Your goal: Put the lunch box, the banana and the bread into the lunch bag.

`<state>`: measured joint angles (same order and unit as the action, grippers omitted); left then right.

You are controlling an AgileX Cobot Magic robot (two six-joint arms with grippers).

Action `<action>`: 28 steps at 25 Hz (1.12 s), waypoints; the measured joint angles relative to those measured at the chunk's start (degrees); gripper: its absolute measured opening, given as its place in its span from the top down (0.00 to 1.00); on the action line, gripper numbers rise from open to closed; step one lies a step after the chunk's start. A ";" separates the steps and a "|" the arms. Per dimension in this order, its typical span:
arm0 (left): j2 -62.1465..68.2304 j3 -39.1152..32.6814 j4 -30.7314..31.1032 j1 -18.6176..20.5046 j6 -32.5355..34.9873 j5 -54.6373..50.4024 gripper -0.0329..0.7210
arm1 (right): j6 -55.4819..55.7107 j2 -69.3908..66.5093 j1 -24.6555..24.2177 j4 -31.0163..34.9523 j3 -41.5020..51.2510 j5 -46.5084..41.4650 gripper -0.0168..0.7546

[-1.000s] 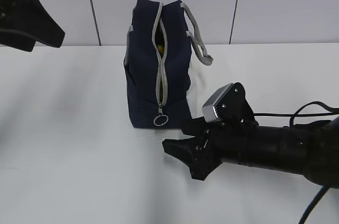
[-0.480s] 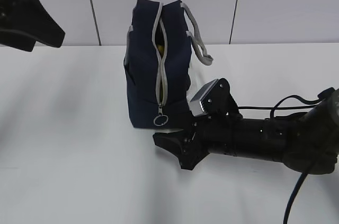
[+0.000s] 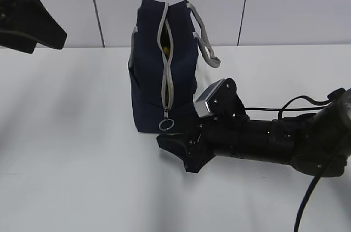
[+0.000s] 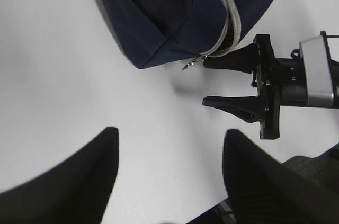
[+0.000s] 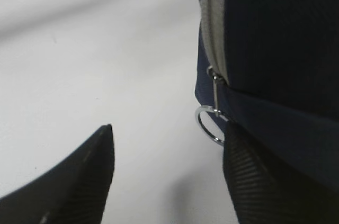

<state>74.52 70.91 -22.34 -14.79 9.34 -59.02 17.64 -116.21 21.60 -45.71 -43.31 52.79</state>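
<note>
The zipper's grey edges (image 3: pixel 170 78) are apart above the ring pull, so I expect the zipper gap (image 3: pixel 165 44) to shut behind the ring pull when I pull it up.
The navy lunch bag (image 3: pixel 148 78) stands upright on the white table, its grey zipper running down the near end to a ring pull (image 3: pixel 166 124). A sliver of yellow (image 3: pixel 164 50) shows through the zipper gap near the top; I cannot tell what it is. The lunch box, banana and bread are hidden. My right gripper (image 3: pixel 175 136) lies low at the bag's base, open. In the right wrist view, the ring pull (image 5: pixel 209 123) hangs just beside the right fingertip (image 5: pixel 238 155) and the bag (image 5: pixel 275 38). My left gripper (image 4: pixel 172 133) hovers high, open and empty, looking down on the bag (image 4: pixel 175 17).
A grey strap handle (image 3: pixel 205 40) droops over the bag's right side. The right arm's black cable (image 3: pixel 307 106) loops over the table behind it. The left arm (image 3: pixel 33 23) hangs at the upper left. A tiled wall stands behind the table.
My right gripper has slid left along the table, closing in on the bag's base and the ring pull. The bag and the left arm have stayed put.
</note>
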 joint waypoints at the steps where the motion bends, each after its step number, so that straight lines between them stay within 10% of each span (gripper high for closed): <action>1: 0.00 0.00 0.00 0.00 0.00 0.00 0.38 | 0.00 0.00 0.00 -0.25 0.00 0.00 0.36; 28: 0.00 0.00 1.49 0.00 0.01 0.30 0.38 | 2.29 -4.71 0.20 -1.23 -6.33 -1.77 0.36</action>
<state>74.52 70.91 -20.85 -14.79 9.35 -58.71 19.93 -120.92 21.80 -46.94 -49.64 51.02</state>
